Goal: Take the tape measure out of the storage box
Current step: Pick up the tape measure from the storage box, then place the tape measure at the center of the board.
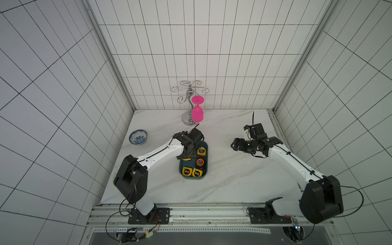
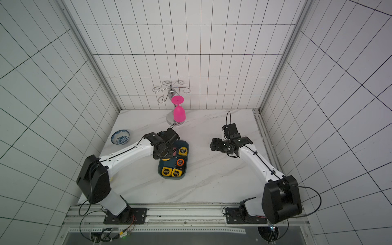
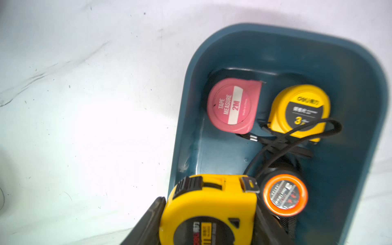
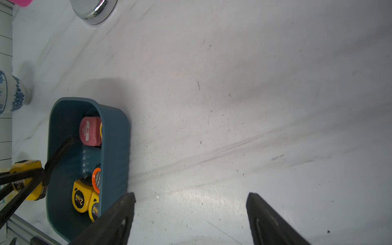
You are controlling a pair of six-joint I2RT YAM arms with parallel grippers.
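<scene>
The held tape measure (image 3: 209, 204) is clear of the box's rim, so my left gripper keeps carrying it toward my open right gripper (image 1: 235, 144) until that gripper closes on it.
The dark teal storage box (image 1: 205, 172) (image 2: 159, 169) (image 3: 350, 84) (image 4: 115, 148) lies mid-table. My left gripper (image 1: 184, 156) (image 2: 163, 157) (image 3: 209, 203) is shut on a yellow tape measure (image 3: 210, 207) (image 4: 26, 176), raised at the box's left rim, its black strap (image 4: 59, 152) trailing over the box. Several tape measures lie inside: a pink one (image 3: 231, 106), a yellow one (image 3: 301, 110), a round orange one (image 3: 285, 194) and two yellow ones (image 1: 186, 171) at the near end. My right gripper (image 1: 234, 146) (image 4: 191, 197) stands open and holds nothing, above the table to the right of the box.
A blue-and-white bowl (image 1: 138, 137) (image 2: 120, 137) sits at the left edge of the table. A chrome glass rack (image 1: 187, 119) with a pink glass (image 1: 197, 113) hanging upside down stands at the back. Tiled walls close in three sides.
</scene>
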